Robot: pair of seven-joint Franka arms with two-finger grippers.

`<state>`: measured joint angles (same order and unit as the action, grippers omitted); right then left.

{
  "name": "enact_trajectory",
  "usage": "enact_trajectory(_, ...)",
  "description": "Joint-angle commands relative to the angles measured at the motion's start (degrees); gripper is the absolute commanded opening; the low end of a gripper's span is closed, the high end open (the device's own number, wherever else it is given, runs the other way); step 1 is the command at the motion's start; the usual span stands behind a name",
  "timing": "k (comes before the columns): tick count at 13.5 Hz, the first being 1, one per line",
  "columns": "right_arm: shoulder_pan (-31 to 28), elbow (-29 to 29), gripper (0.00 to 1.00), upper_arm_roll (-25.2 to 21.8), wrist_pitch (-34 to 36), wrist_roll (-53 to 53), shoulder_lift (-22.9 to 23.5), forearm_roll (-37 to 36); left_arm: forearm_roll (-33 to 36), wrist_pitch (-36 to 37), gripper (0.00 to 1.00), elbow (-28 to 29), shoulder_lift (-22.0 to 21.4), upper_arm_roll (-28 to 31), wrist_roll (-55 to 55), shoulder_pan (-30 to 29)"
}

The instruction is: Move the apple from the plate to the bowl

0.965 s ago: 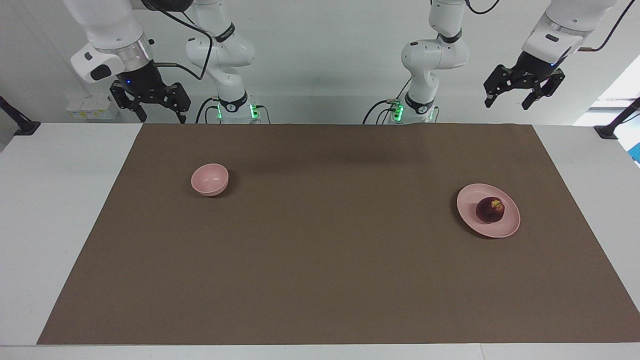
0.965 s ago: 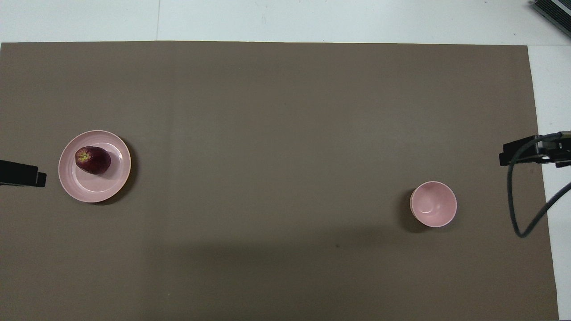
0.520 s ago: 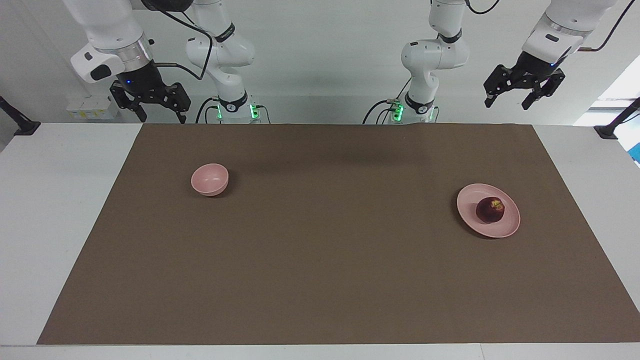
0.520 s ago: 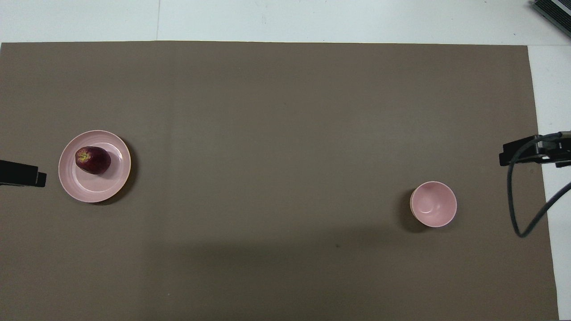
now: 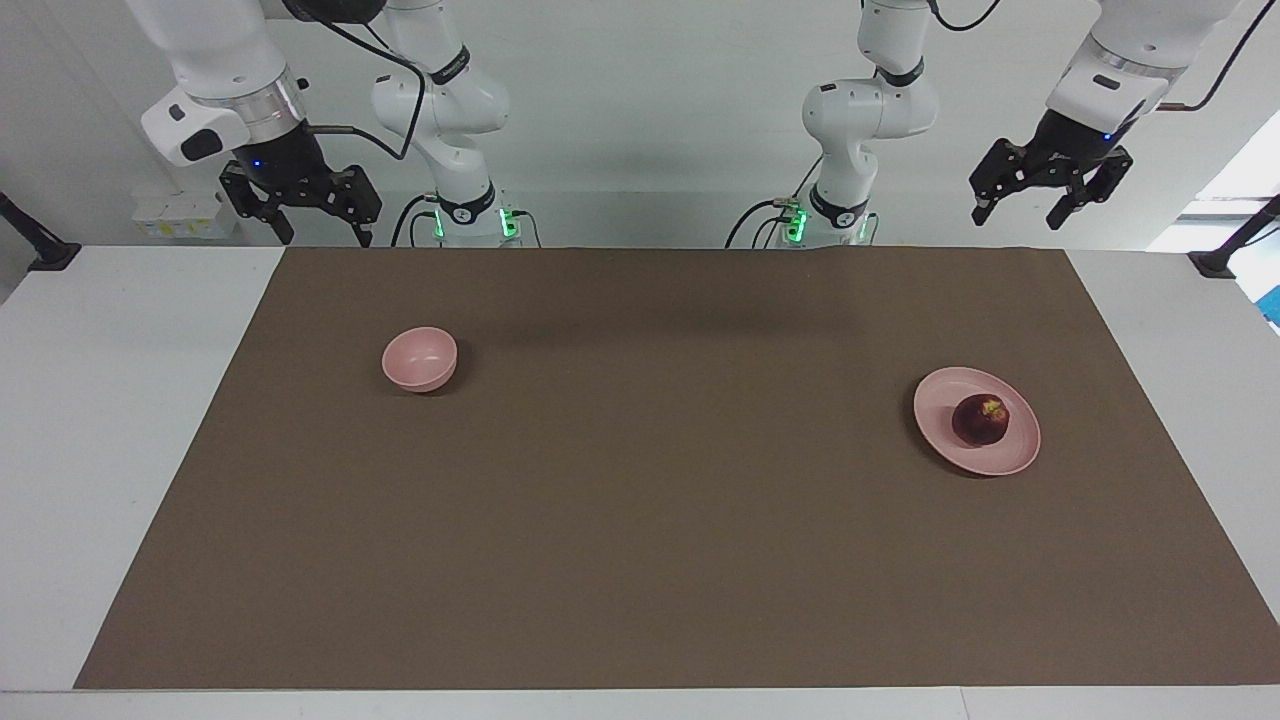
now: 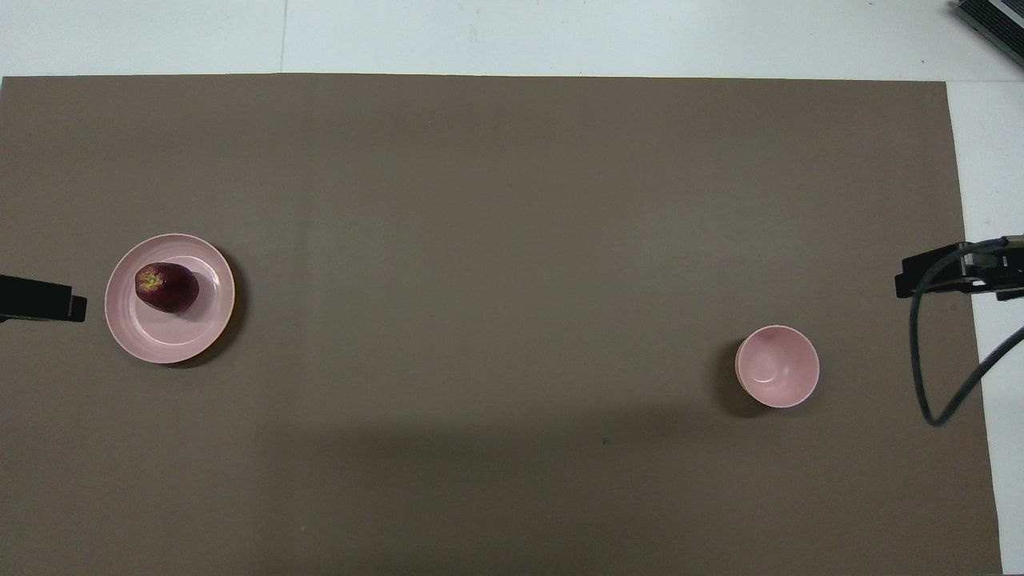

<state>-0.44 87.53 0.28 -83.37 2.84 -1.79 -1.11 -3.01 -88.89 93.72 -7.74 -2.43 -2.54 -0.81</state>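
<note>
My left gripper should go on moving toward the apple (image 6: 167, 287) with its fingers open and close around the apple's sides, because the dark red apple lies clear of the plate's rim (image 6: 227, 286).
The dark red apple (image 5: 980, 419) lies on the pale pink plate (image 5: 938, 398) toward the left arm's end of the table; both also show in the overhead view, apple (image 6: 166, 288) on plate (image 6: 172, 338). The small pink bowl (image 5: 420, 358) stands empty toward the right arm's end, also in the overhead view (image 6: 778, 366). My left gripper (image 5: 1020, 212) hangs open and empty, high over the plate's end of the mat, apart from the plate; its tip shows in the overhead view (image 6: 40, 298). My right gripper (image 5: 325, 236) hangs open and empty, high above its end of the table.
A brown mat (image 5: 640, 520) covers most of the white table (image 5: 110, 420). A black cable (image 6: 920, 368) loops down from the right arm beside the bowl's end of the mat. Nothing else lies on the mat.
The left gripper has shifted slightly, a little farther out in the overhead view. The right gripper, apple, plate and bowl have stayed put.
</note>
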Motion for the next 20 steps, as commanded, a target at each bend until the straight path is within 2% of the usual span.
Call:
enact_trajectory(1, -0.7, -1.0, 1.00, 0.3, 0.6, -1.3, 0.6, 0.3, -0.2, -5.7, 1.00, 3.7, -0.5, 0.4, -1.1, -2.4)
enact_trajectory(5, -0.7, -1.0, 1.00, 0.3, 0.6, -1.3, 0.6, 0.3, -0.2, -6.6, 1.00, 5.1, 2.7, 0.4, -1.0, -2.6)
enact_trajectory(8, -0.7, -1.0, 1.00, 0.3, 0.6, -1.3, 0.6, 0.3, -0.2, -14.4, 1.00, 9.5, 3.3, 0.4, -1.2, -3.9)
enact_trajectory(10, -0.7, -1.0, 1.00, 0.3, 0.6, -1.3, 0.6, 0.3, -0.2, -16.0, 1.00, 10.8, 3.5, 0.5, -1.4, -4.6)
enact_trajectory(13, -0.7, -1.0, 1.00, 0.3, 0.6, -1.3, 0.6, 0.3, -0.2, -19.3, 1.00, 13.3, 6.1, 0.4, -5.1, -6.8)
enact_trajectory(17, -0.7, -1.0, 1.00, 0.3, 0.6, -1.3, 0.6, 0.3, -0.2, -34.3, 1.00, 21.7, 13.6, 0.4, -5.5, -7.0)
enact_trajectory(19, -0.7, -1.0, 1.00, 0.3, 0.6, -1.3, 0.6, 0.3, -0.2, -39.7, 1.00, 24.7, 15.0, 0.4, -5.5, -7.1)
enact_trajectory(20, -0.7, -1.0, 1.00, 0.3, 0.6, -1.6, 0.6, 0.3, -0.2, -40.0, 1.00, 24.8, 15.0, 0.4, -6.0, -7.3)
